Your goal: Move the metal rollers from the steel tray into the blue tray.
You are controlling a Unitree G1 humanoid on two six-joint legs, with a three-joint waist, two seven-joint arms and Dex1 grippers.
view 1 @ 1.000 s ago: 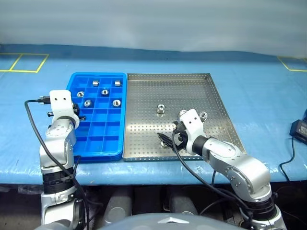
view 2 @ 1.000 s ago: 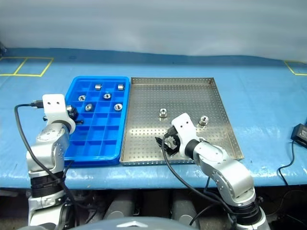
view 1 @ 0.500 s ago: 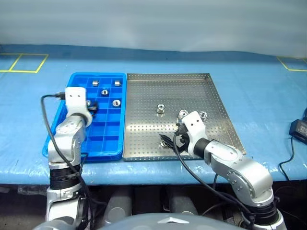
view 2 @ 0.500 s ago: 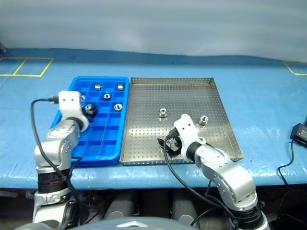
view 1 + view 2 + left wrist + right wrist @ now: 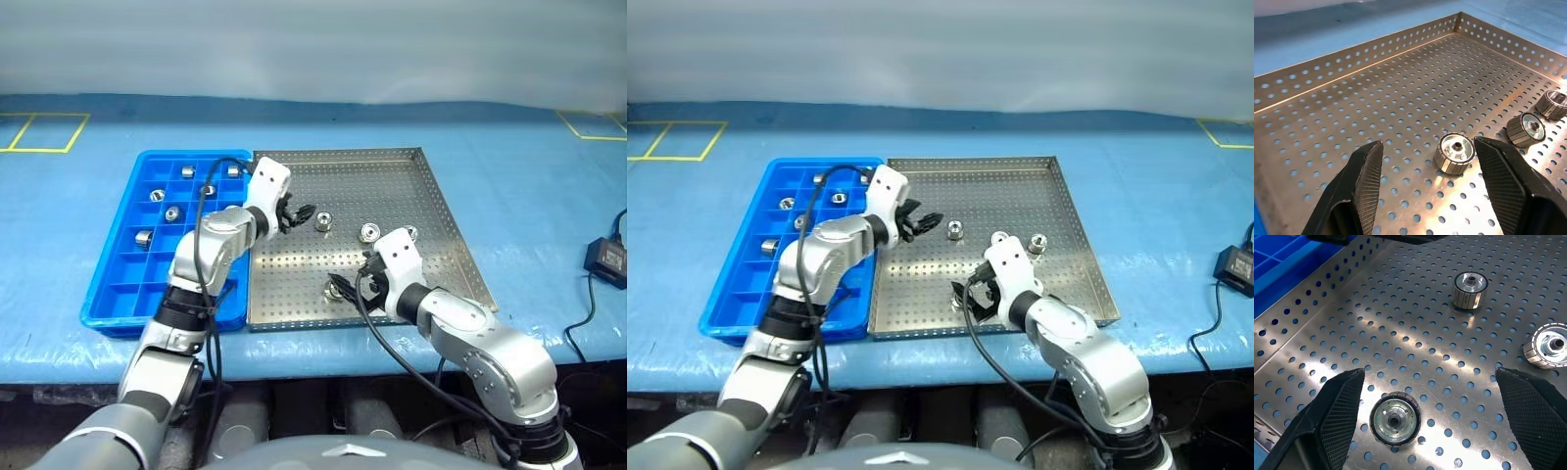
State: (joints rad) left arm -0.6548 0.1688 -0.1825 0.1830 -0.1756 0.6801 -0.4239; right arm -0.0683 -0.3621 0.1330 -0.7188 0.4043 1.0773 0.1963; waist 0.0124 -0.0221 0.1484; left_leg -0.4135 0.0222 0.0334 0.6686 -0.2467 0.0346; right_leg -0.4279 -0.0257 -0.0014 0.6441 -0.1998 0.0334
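Observation:
My left gripper's open fingers are just short of the roller point(image 5: 323, 221), which stands upright and free of its neighbours, so I should keep moving toward it until they are on either side of its ribbed side point(image 5: 1448, 164).
The steel tray point(image 5: 392, 176) lies mid-table with the blue tray point(image 5: 108, 304) against its left side. Several metal rollers point(image 5: 172, 212) rest in the blue tray's compartments. My left gripper point(image 5: 299, 213) hovers open over the steel tray, just left of a roller point(image 5: 323, 219); in the left wrist view that roller point(image 5: 1454, 153) lies just beyond the fingers point(image 5: 1364, 186). Two more rollers point(image 5: 369, 231) lie to its right. My right gripper point(image 5: 345, 287) is wide open low over the tray's near part, and a roller point(image 5: 1395, 420) lies on the floor between its fingers point(image 5: 1337, 416).
A black box with a cable point(image 5: 605, 259) sits at the table's right edge. Yellow tape marks point(image 5: 39, 132) run across the blue cover at the far left and far right. The steel tray's far half is bare perforated floor.
My left gripper opened over the blue tray, then swung right onto the steel tray toward a roller. The right arm has stayed put. The view shifted slightly.

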